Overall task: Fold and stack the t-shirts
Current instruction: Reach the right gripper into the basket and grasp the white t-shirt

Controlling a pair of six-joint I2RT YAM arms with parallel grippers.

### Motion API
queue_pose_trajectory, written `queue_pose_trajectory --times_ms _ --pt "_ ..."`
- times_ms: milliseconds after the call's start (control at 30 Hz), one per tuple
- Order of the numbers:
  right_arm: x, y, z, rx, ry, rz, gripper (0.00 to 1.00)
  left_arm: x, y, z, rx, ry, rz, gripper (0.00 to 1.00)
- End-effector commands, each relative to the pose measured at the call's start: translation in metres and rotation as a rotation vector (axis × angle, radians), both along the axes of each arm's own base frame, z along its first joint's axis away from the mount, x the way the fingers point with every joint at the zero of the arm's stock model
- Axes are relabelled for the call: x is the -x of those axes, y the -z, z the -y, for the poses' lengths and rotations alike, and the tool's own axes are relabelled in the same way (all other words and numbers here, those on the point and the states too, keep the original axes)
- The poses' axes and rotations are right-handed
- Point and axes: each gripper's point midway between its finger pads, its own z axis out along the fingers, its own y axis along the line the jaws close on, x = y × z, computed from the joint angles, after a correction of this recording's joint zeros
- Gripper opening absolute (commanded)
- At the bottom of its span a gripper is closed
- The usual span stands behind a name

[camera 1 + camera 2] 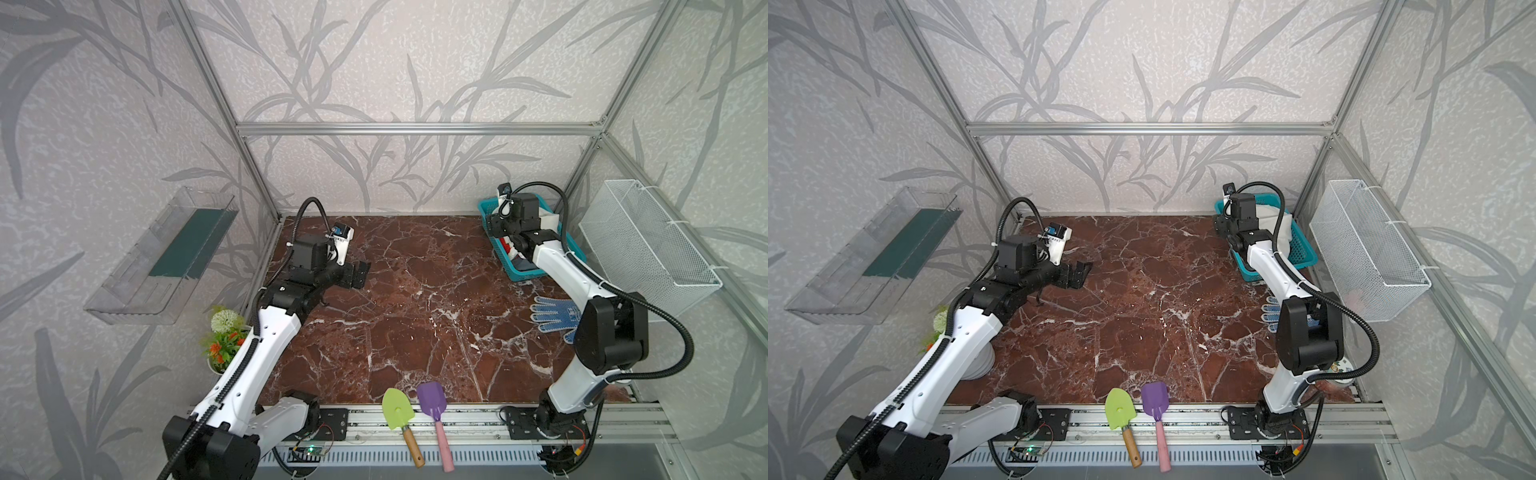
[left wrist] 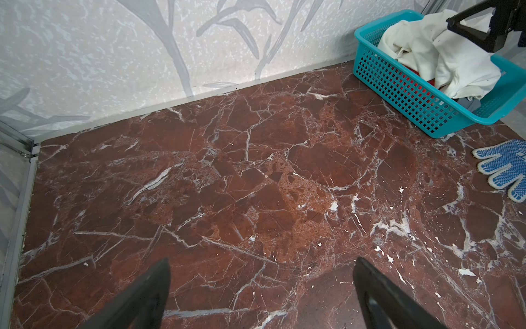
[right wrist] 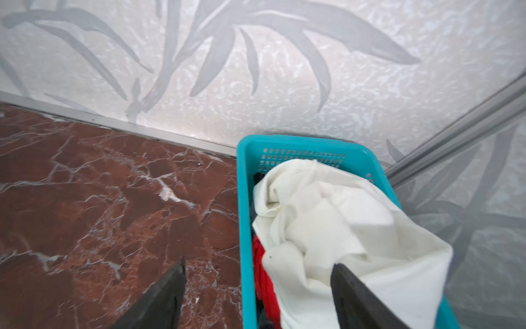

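Observation:
I expect the cream-white shirt (image 3: 350, 219) to come free by itself when I lift it, because its folds (image 3: 293, 255) lie loosely on top. The red shirt should stay in the basket.
The t-shirts lie crumpled in a teal basket (image 3: 243, 228) (image 1: 523, 272) at the back right of the table. A cream-white shirt (image 3: 327, 222) (image 2: 438, 57) is on top, a red one (image 3: 263, 282) shows beneath it, and a bit of dark grey one (image 2: 469, 104) peeks out at the basket's near end. My right gripper (image 3: 259, 264) hovers open above the basket, straddling its side wall: one finger over the marble, the other over the white shirt. It holds nothing. My left gripper (image 2: 262, 260) (image 1: 360, 274) hangs wide open and empty over the marble at back left.
A blue-and-white glove (image 1: 555, 318) (image 2: 501, 168) lies in front of the basket. A green trowel (image 1: 397, 409) and a purple shovel (image 1: 432, 401) rest at the front edge. A flower pot (image 1: 222, 340) stands at left. A wire basket (image 1: 648, 245) and a clear shelf (image 1: 162, 257) hang on the walls.

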Motion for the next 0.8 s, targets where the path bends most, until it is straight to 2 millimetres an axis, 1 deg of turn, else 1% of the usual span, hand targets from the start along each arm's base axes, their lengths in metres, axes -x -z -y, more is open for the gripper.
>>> queue_pose_trajectory --times_ms 0,133,333,367,400,467,500,600,633,700,733,767 --pt "-0.004 0.004 0.028 0.052 0.145 -0.035 0.81 0.003 -0.001 0.004 -0.011 0.031 0.003 0.99" --pt "-0.016 0.024 0.036 0.077 0.185 -0.082 0.78 0.003 -0.001 0.003 -0.015 0.029 0.003 0.99" --pt "-0.033 0.052 0.042 0.086 0.207 -0.137 0.70 0.002 0.000 0.004 -0.016 0.032 0.001 0.99" --pt "-0.036 0.056 0.043 0.088 0.211 -0.150 0.65 0.003 -0.001 0.004 -0.014 0.033 0.002 0.99" --pt "-0.037 0.058 0.045 0.088 0.217 -0.160 0.54 0.003 0.000 0.004 -0.015 0.033 -0.001 0.99" --pt "-0.038 0.056 0.049 0.089 0.233 -0.156 0.28 0.002 0.000 0.004 -0.016 0.033 -0.001 0.99" --pt "-0.037 0.053 0.050 0.090 0.239 -0.147 0.18 0.002 0.000 0.003 -0.018 0.030 -0.001 0.99" --pt "-0.032 0.030 0.050 0.080 0.238 -0.086 0.00 0.003 -0.001 0.004 -0.014 0.033 0.000 0.99" --pt "-0.030 0.022 0.050 0.076 0.237 -0.068 0.00 0.003 -0.002 0.004 -0.013 0.034 0.001 0.99" --pt "-0.025 -0.006 0.048 0.060 0.224 -0.008 0.00 0.004 -0.004 0.004 -0.012 0.035 0.008 0.99" --pt "-0.022 -0.018 0.044 0.050 0.207 0.019 0.00 0.004 -0.005 0.004 -0.011 0.036 0.011 0.99" --pt "-0.018 -0.036 0.036 0.035 0.176 0.060 0.00 0.005 -0.005 0.005 -0.009 0.037 0.013 0.99"
